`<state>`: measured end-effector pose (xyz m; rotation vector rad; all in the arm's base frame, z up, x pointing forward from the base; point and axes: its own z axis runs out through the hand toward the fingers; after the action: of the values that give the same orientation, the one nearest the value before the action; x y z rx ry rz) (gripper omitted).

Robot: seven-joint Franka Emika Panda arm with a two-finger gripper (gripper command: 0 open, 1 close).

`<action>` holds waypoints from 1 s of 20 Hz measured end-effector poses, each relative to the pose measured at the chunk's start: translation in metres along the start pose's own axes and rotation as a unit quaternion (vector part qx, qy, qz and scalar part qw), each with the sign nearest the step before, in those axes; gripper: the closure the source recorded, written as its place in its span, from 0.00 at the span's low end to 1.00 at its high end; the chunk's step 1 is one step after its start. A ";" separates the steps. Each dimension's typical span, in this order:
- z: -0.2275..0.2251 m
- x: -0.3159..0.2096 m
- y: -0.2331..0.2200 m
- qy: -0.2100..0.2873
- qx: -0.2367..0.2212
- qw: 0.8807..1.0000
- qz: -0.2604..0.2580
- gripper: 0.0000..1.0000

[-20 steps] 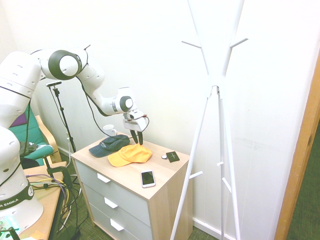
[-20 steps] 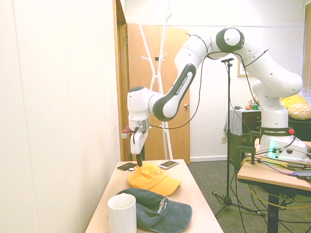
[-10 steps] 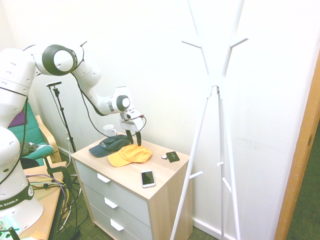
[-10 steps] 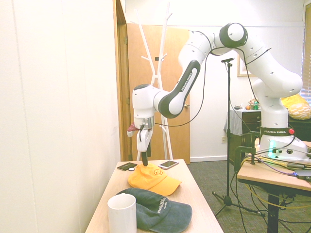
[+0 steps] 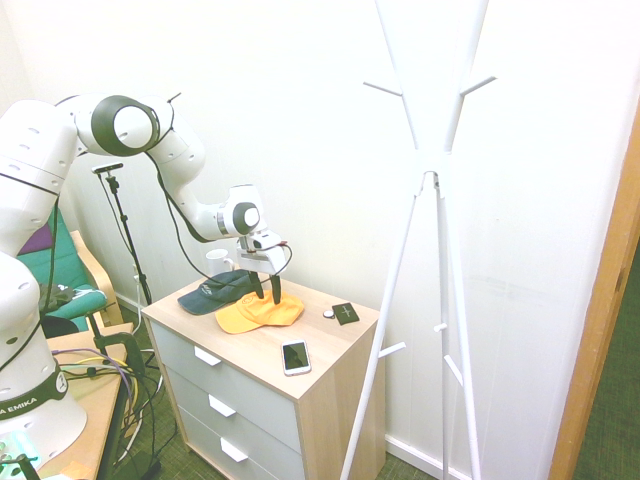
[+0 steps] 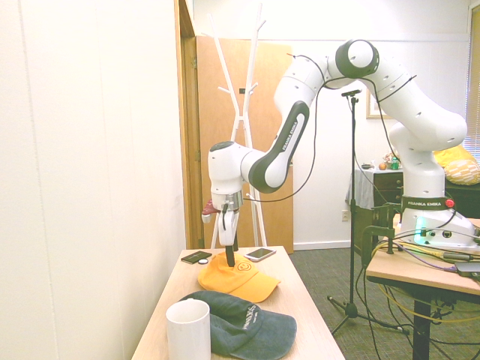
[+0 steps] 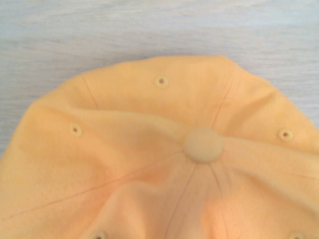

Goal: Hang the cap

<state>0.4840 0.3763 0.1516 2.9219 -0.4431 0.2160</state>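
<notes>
My gripper is going to lift the orange-yellow cap (image 6: 237,280), whose top sags in soft folds (image 7: 149,120) around its top button, so I expect the cap to pull up taller, with its brim sticking out.
The orange-yellow cap (image 5: 257,313) (image 6: 238,276) lies on the wooden dresser top (image 5: 310,335), its brim toward the navy cap and a small dark smiley on its front. In the wrist view the cap's crown (image 7: 149,164) fills the picture, its top button right of centre. My gripper (image 5: 267,291) (image 6: 230,259) points straight down onto the front of the crown, open, with its dark fingers (image 5: 276,292) apart and reaching down to the fabric. The white coat stand (image 5: 432,170) (image 6: 244,112) rises to the right of the dresser.
A dark navy cap (image 5: 215,290) (image 6: 241,322) lies beside the orange one, with a white mug (image 5: 216,261) (image 6: 187,331) behind it. A phone (image 5: 295,357) (image 6: 259,254), a small black square (image 5: 345,313) and a small round item (image 5: 328,314) sit on the dresser. The wall runs close behind.
The gripper has come down and shifted toward the cap's crown; its fingers now reach the fabric. The cap has not moved.
</notes>
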 end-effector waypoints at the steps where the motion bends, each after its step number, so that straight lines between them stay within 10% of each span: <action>1: 0.000 0.000 0.000 0.000 0.000 1.000 -0.001 1.00; 20: 0.000 0.002 0.000 0.006 0.000 1.000 -0.004 1.00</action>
<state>0.4855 0.3753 0.1519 2.9212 -0.4287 0.2310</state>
